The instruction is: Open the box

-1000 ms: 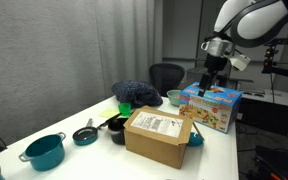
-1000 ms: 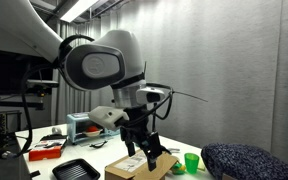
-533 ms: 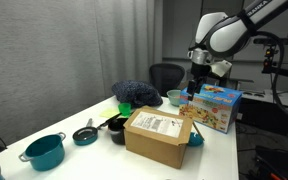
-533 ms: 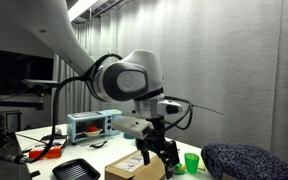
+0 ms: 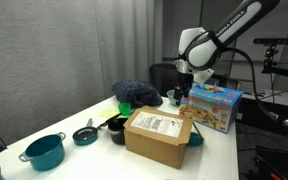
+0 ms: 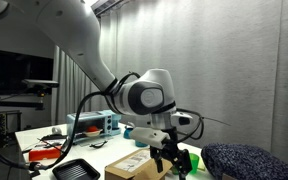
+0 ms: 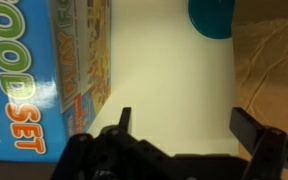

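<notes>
My gripper will lift the top flap [image 5: 160, 123], and it will swing up and fold over the box's front side, because the two meet along a crease [image 5: 153, 137].
The brown cardboard box [image 5: 160, 136] with a white label on its top flap sits shut on the white table; its corner shows in an exterior view [image 6: 132, 168] and its edge at the right of the wrist view [image 7: 276, 60]. My gripper [image 5: 184, 88] hangs open and empty in the air behind the box, above the gap between it and the blue toy box [image 5: 211, 105]. In the wrist view the two fingertips [image 7: 184, 122] are spread over bare table, touching nothing. It also shows in an exterior view [image 6: 172, 163].
The blue toy box [image 7: 54, 70] lies beside the gap. A teal bowl [image 7: 212, 15], dark blue cloth [image 5: 136, 92], teal pot [image 5: 45, 151], small pan [image 5: 85, 135] and green cup [image 6: 192, 162] stand around. A black tray [image 6: 76, 170] lies near.
The arm has swung from above the blue toy box toward the brown box and lowered; the gripper stayed open and empty.
</notes>
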Controlling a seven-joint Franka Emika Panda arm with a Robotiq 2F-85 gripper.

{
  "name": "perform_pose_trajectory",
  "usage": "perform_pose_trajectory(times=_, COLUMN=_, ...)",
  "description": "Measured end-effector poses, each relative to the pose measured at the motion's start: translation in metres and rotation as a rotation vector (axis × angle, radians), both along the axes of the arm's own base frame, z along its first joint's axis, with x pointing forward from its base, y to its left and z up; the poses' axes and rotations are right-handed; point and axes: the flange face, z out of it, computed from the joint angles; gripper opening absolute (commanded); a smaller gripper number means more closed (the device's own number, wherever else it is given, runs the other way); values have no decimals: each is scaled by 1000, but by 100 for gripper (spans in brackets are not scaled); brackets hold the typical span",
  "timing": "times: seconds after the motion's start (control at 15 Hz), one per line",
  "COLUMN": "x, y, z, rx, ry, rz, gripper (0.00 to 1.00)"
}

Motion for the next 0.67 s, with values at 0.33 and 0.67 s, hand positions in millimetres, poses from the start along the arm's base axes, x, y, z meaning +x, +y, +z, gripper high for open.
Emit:
perform_pose_trajectory(times=0.33, x=19, y=-6, z=-33, rx=-13, ry=1, rz=-115, gripper=100)
perform_pose_trajectory(times=0.67, x=29, y=-4, z=-58, rx=-16, ry=28, rz=-143, gripper=58)
